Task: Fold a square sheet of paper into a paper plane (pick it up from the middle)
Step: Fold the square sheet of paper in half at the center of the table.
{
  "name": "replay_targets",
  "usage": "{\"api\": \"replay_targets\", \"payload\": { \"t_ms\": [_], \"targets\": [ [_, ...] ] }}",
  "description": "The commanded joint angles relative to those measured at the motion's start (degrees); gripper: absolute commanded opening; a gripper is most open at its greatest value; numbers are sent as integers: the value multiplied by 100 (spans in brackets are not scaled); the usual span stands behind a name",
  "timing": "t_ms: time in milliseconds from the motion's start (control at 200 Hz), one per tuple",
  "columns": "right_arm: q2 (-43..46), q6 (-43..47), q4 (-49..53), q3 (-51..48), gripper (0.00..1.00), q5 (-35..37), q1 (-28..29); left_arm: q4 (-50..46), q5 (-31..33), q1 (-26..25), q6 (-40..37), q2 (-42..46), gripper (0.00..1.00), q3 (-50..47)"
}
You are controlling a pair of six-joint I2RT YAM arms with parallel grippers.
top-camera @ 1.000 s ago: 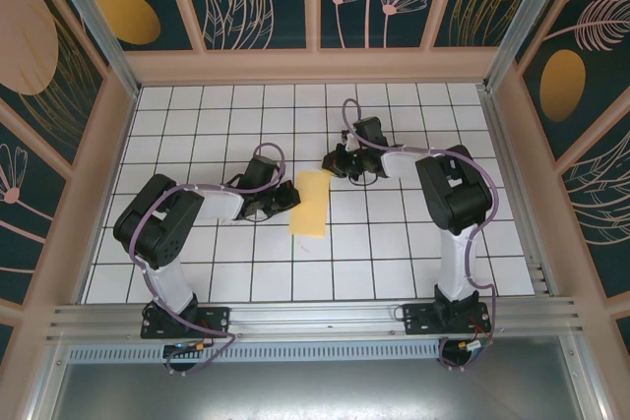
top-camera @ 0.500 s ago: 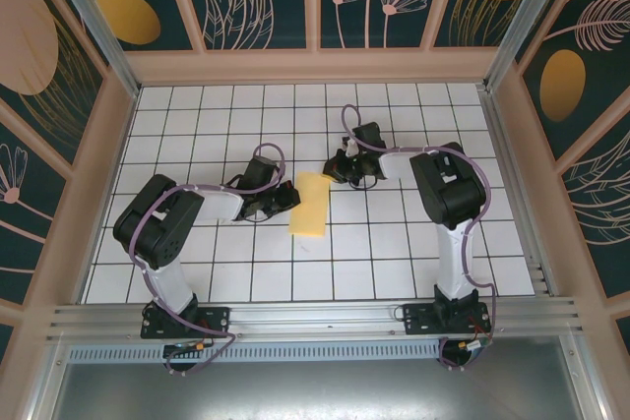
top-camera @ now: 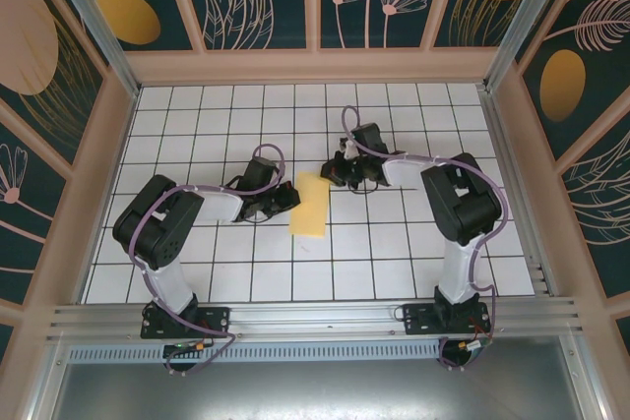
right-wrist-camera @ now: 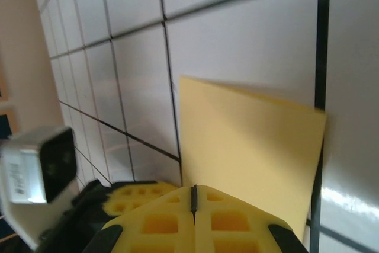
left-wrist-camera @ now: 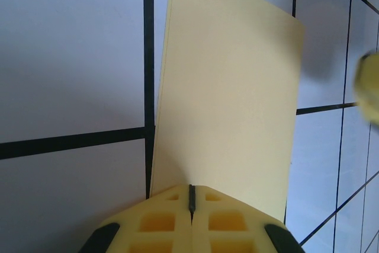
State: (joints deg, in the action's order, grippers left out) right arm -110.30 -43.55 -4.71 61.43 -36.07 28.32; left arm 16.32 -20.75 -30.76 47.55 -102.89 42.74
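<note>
The paper stops at the fold's far end (top-camera: 329, 180), where my right gripper is, so next my right gripper presses back along the paper's folded edge to the paper's near corner (top-camera: 323, 234) while my left gripper stays in place.
The square sheet of paper (top-camera: 311, 204) is yellow-orange and lies flat on the white grid table as a narrow rectangle, doubled over along its length. My left gripper (top-camera: 291, 197) is shut, and its tip rests at the paper's left long edge. In the left wrist view the paper (left-wrist-camera: 231, 87) stretches ahead of the closed left gripper (left-wrist-camera: 191, 191). My right gripper (top-camera: 331, 173) is shut at the paper's far short edge. The right wrist view shows the paper (right-wrist-camera: 249, 146) just beyond the closed right gripper (right-wrist-camera: 193, 189), with the left gripper's fingers (right-wrist-camera: 127, 192) beside it.
The table (top-camera: 197, 125) is tiled in white with black grid lines. Dark teal patterned walls (top-camera: 315, 66) with tan frames close it in at the back and both sides. A metal rail (top-camera: 315, 317) with both arm bases runs along the near edge.
The right arm's elbow has swung a little to the right and its gripper has edged slightly left. The paper and the left arm have stayed put.
</note>
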Motion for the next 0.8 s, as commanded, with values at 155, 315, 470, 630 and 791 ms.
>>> {"api": "replay_targets", "payload": {
  "t_ms": [155, 315, 470, 630, 791],
  "targets": [
    [-346, -140, -178, -302, 0, 307, 183, -1016, 246, -45, -140, -252, 0, -292],
    [-421, 2, 130, -265, 0, 408, 157, -974, 240, -44, -111, -275, 0, -293],
    [-270, -139, -341, -438, 0, 62, 122, -964, 229, -44, -114, -267, 0, -301],
    [-9, -155, -132, 133, 0, 85, -56, -968, 247, -48, -122, -253, 0, -327],
    [-299, -154, -74, 423, 0, 74, -150, -907, 208, -50, -78, -275, 0, -328]
  ]
}}
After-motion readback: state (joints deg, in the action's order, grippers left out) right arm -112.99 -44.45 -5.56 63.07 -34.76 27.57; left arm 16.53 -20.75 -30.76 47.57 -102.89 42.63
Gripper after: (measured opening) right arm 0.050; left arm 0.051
